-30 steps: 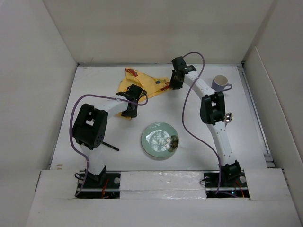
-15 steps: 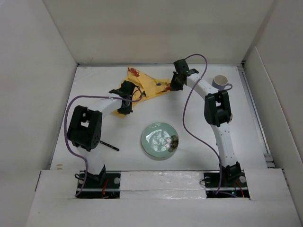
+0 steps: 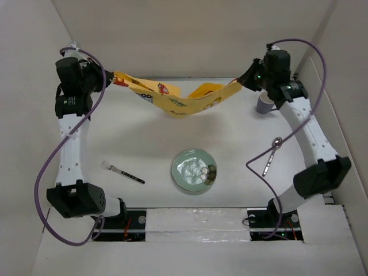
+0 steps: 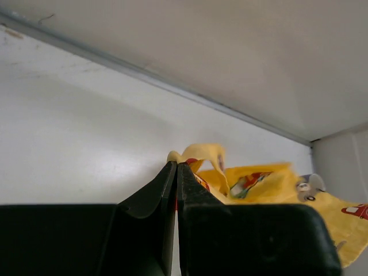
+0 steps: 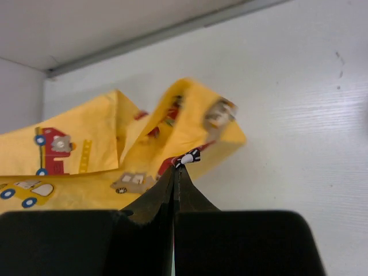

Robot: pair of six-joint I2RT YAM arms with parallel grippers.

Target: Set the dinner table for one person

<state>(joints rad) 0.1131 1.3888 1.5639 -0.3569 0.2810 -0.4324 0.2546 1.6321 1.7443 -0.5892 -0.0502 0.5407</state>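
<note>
The yellow placemat (image 3: 179, 107) droops in a bunch by the back edge of the table, so the robot's left gripper and right gripper should pull its corners toward the plate (image 3: 194, 171) to lay it flat.
The yellow placemat with cartoon cars (image 3: 178, 101) hangs stretched and sagging in the air over the back of the white dinner table (image 3: 155, 144). My left gripper (image 3: 110, 79) is shut on its left corner, also seen in the left wrist view (image 4: 198, 155). My right gripper (image 3: 246, 79) is shut on its right corner, seen in the right wrist view (image 5: 184, 158). A pale green plate (image 3: 194, 171) lies at the table's middle front. A fork (image 3: 122, 172) lies to its left, a spoon (image 3: 272, 156) to its right. A grey mug (image 3: 264, 102) stands at the back right.
White walls enclose the table on three sides. The right arm's forearm (image 3: 307, 129) passes close over the mug and spoon. A purple cable (image 3: 260, 167) hangs from the right arm near the spoon.
Both grippers have lifted the placemat off the table and pulled its corners apart, left gripper to the far left, right gripper to the far right. The fork and spoon are now uncovered.
</note>
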